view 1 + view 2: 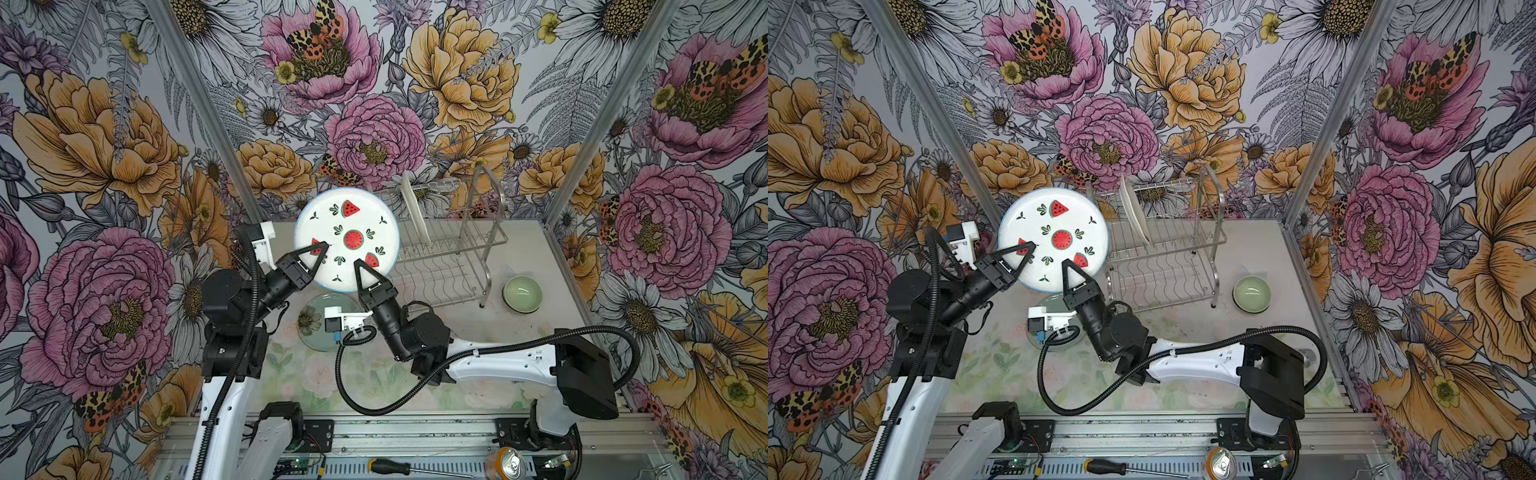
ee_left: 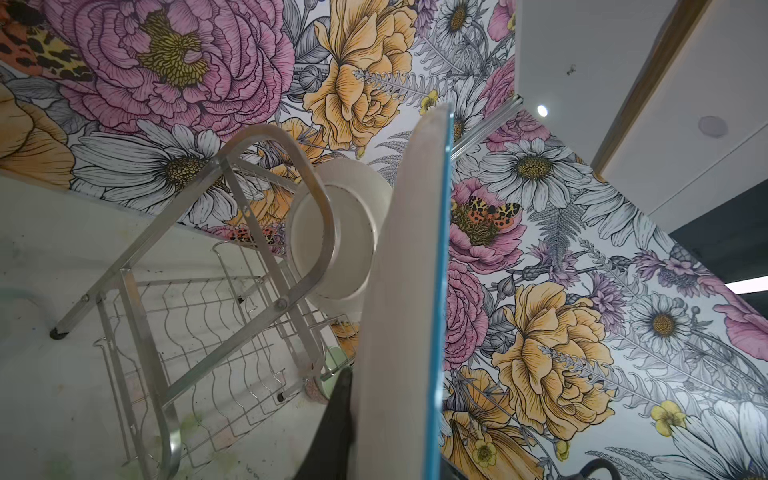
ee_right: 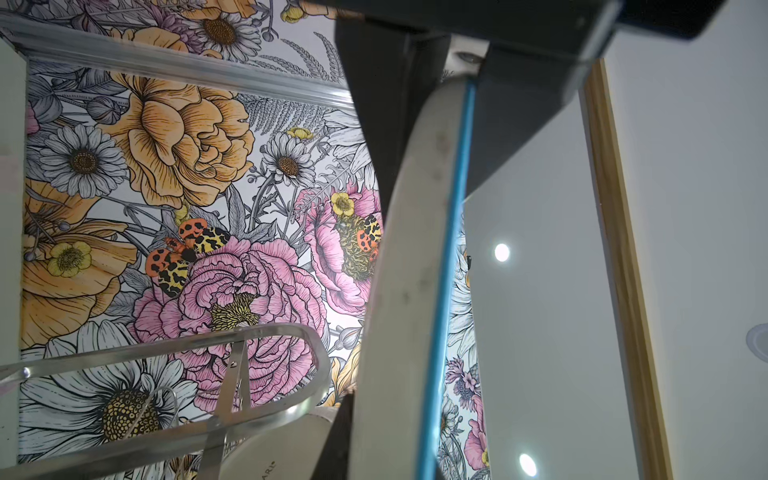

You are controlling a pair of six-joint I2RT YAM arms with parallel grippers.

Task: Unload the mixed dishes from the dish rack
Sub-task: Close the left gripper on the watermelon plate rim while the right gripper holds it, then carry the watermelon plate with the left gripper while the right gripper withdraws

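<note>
My right gripper hides the mint green plate (image 1: pixel 311 321) with its wrist, so it should release the fruit-print plate (image 1: pixel 347 240) and move away before my left gripper stacks it.
In both top views a white fruit-print plate (image 1: pixel 353 220) (image 1: pixel 1059 216) with a blue rim hangs tilted in the air, left of the dish rack (image 1: pixel 453 249) (image 1: pixel 1167 266). My left gripper (image 1: pixel 324 248) (image 1: pixel 1030 246) is shut on its left rim. At the plate's near rim my right gripper (image 1: pixel 356 262) (image 1: pixel 1064 262) is shut too. Both wrist views show the plate edge-on (image 2: pixel 407 291) (image 3: pixel 415 291), with a dark finger against its back. A cream plate (image 1: pixel 413 212) (image 2: pixel 332 245) stands upright in the rack's upper shelf.
A pale green bowl (image 1: pixel 522 294) sits on the table right of the rack. A mint green plate (image 1: pixel 309 322) lies flat under the right wrist. A screwdriver (image 1: pixel 390 466) and a can (image 1: pixel 509 463) lie on the front rail. Floral walls enclose three sides.
</note>
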